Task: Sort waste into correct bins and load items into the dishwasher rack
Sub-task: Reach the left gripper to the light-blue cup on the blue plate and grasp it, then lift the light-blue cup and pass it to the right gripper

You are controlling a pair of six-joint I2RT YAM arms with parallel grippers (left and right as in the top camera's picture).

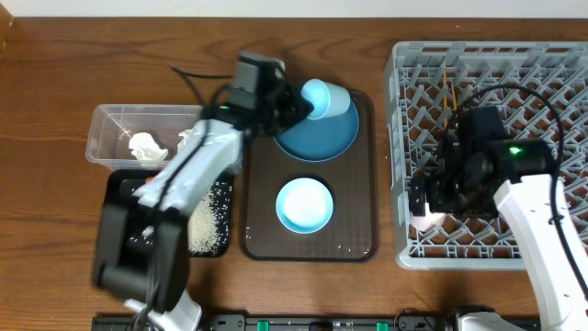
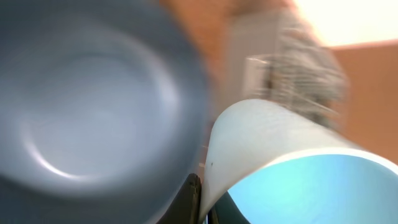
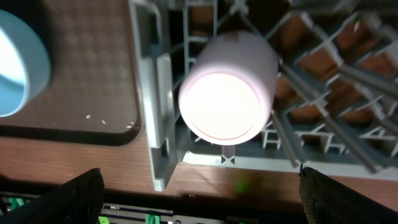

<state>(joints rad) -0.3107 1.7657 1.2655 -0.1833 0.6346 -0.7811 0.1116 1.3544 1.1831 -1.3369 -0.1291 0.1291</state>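
Observation:
The light blue cup is held by its rim (image 1: 315, 97) in my left gripper, far away from the grey rack. My right gripper should grab the cup's base (image 1: 345, 99) and load the cup.
My left gripper (image 1: 296, 106) is shut on the rim of the light blue cup (image 1: 323, 97), held tilted over the large blue plate (image 1: 317, 138). In the left wrist view the fingers (image 2: 202, 199) pinch the cup wall (image 2: 273, 143) beside the plate (image 2: 93, 106). My right gripper (image 1: 432, 198) is open over the front left corner of the grey rack (image 1: 496, 64). The white cup (image 3: 227, 87) lies in the rack (image 3: 323, 124), apart from the wide-open fingers (image 3: 199, 186). The white bowl with a blue rim (image 1: 304, 204) sits on the brown tray.
The brown serving tray (image 1: 354, 241) holds the plate and the bowl. The clear tub (image 1: 106, 129) holds white paper wads (image 1: 147, 147). The black tray (image 1: 119, 188) holds rice (image 1: 209, 221). Chopsticks (image 1: 450, 92) stand in the rack.

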